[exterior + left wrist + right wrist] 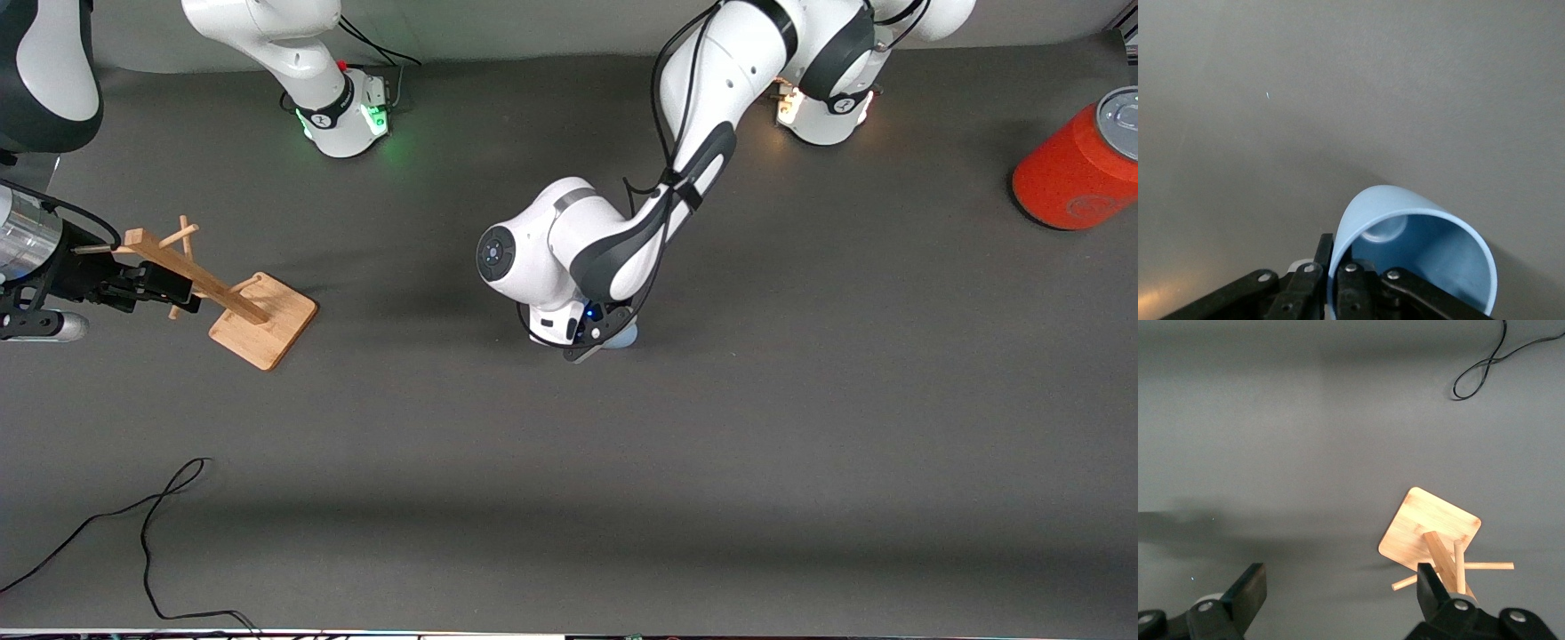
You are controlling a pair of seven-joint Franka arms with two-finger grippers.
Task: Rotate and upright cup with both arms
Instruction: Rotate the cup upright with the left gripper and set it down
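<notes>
The pale-blue cup leans while my left gripper is closed on the cup's rim, so next I swing my wrist back and set the cup upright on its base before I open the gripper.
The pale-blue cup is at the middle of the table, mostly hidden under the left arm's wrist. In the left wrist view the cup is tilted with its open mouth toward the camera. My left gripper is shut on the cup's rim, one finger inside the wall and one outside. I cannot tell whether the cup touches the table. My right gripper is open and empty, hovering over the wooden peg rack at the right arm's end of the table.
The wooden peg rack stands under the right gripper. An orange-red can with a grey lid lies at the left arm's end of the table. A black cable lies near the front camera's edge.
</notes>
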